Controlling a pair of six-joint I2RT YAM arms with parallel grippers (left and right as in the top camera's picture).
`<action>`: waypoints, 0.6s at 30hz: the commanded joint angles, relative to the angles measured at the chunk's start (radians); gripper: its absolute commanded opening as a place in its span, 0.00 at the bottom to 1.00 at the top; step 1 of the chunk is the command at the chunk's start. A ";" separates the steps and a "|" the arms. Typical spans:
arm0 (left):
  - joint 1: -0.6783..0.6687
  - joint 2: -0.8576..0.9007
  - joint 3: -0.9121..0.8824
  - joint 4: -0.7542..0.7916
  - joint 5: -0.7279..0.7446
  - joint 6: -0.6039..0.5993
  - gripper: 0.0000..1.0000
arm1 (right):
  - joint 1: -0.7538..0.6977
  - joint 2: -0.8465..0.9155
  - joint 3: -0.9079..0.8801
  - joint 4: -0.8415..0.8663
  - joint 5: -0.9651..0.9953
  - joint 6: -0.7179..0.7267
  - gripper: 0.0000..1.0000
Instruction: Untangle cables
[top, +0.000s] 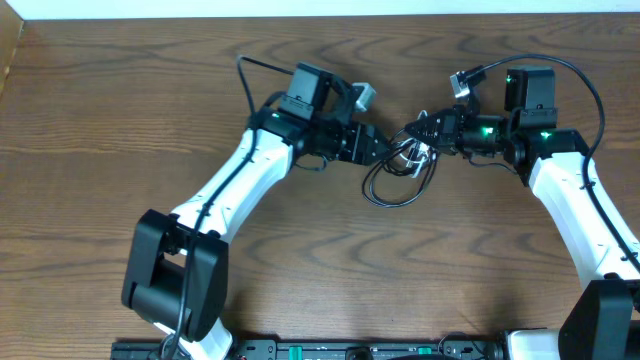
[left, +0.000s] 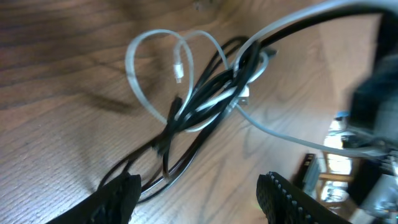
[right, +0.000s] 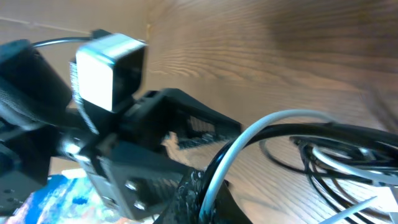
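Next, my left gripper takes hold of just the black cable (left: 163, 142) before my right gripper opens, because my right gripper is holding a piece of black cable and a piece of white cable (right: 231, 151) together.
The black cable (top: 384, 192) and the white cable (top: 413, 156) hang tangled together above the wooden table between my two grippers. In the left wrist view the white cable (left: 140, 79) makes two loops and the black cable (left: 205, 84) crosses through them in a knot. My left gripper (left: 199, 200) is open and empty, hovering just short of the tangle; overhead it (top: 378, 146) sits at the tangle's left edge. My right gripper (right: 210, 186) is shut on a black strand (right: 323, 132) and a white strand (right: 280, 117) and lifts them; overhead it (top: 428, 132) is at the tangle's upper right.
The left arm's wrist camera block (right: 111, 74) is close in front of the right gripper. A thick black arm wire (top: 585, 85) arcs over the right arm. The table's far edge (top: 320, 14) runs along the top.
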 joint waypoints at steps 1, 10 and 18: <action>-0.028 0.038 0.008 0.013 -0.079 0.032 0.64 | -0.006 -0.027 0.006 0.024 -0.100 0.005 0.01; -0.065 0.098 0.008 0.081 -0.078 0.031 0.64 | -0.048 -0.027 0.006 0.132 -0.250 0.084 0.01; -0.088 0.148 0.008 0.159 -0.083 0.016 0.52 | -0.062 -0.027 0.006 0.220 -0.321 0.159 0.01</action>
